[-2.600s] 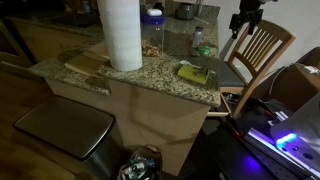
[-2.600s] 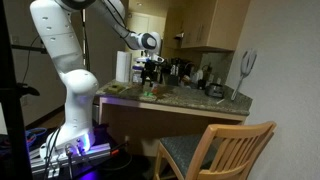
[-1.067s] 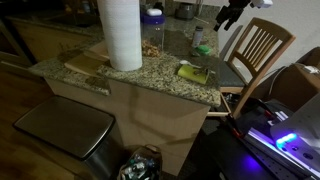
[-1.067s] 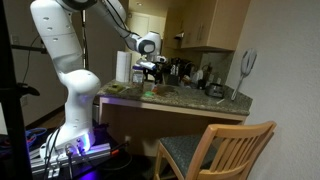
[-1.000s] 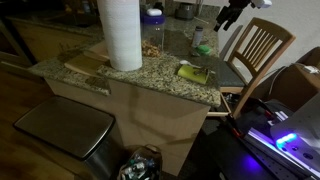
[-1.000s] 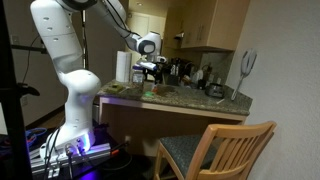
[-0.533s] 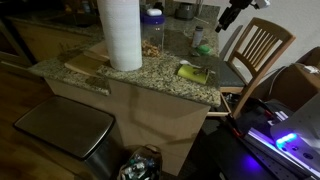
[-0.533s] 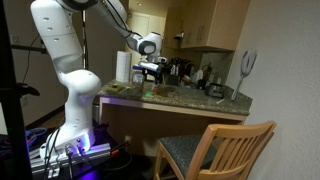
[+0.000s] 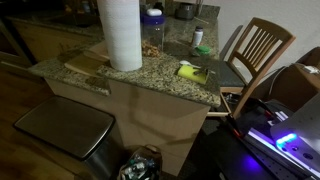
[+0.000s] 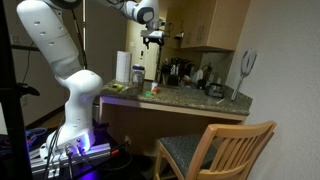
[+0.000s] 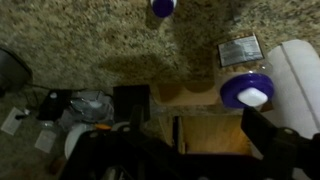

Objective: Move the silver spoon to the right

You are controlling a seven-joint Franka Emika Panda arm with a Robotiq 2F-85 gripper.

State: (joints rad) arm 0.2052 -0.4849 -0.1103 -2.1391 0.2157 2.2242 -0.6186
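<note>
My gripper is above the wooden board [image 9: 88, 62], away from the silver spoon, so I should move back past the purple-lidded jar and go down beside the small bottle.
I cannot make out a silver spoon in any view. My gripper [image 10: 153, 38] is raised high above the granite counter [image 10: 190, 98], well clear of everything on it. It is out of frame in the exterior view that looks down on the counter. In the wrist view, my gripper [image 11: 195, 138] looks down at a slant, with its dark jaws wide apart and nothing between them. A wooden board [image 11: 205, 135] lies far below it. A green and yellow item [image 9: 192, 72] lies near the counter's edge and shows small in an exterior view [image 10: 153, 91].
A tall paper towel roll [image 9: 122, 35] stands on the counter, also seen in the wrist view [image 11: 297, 80]. A purple-lidded jar [image 11: 246, 92], a small bottle [image 9: 198, 38] and kitchen clutter [image 10: 185, 72] stand at the back. A wooden chair [image 9: 258, 50] stands beside the counter.
The arm has lifted well up from just above the counter. The gripper has left the top of the exterior view that looks down on the counter. Things on the counter have not moved.
</note>
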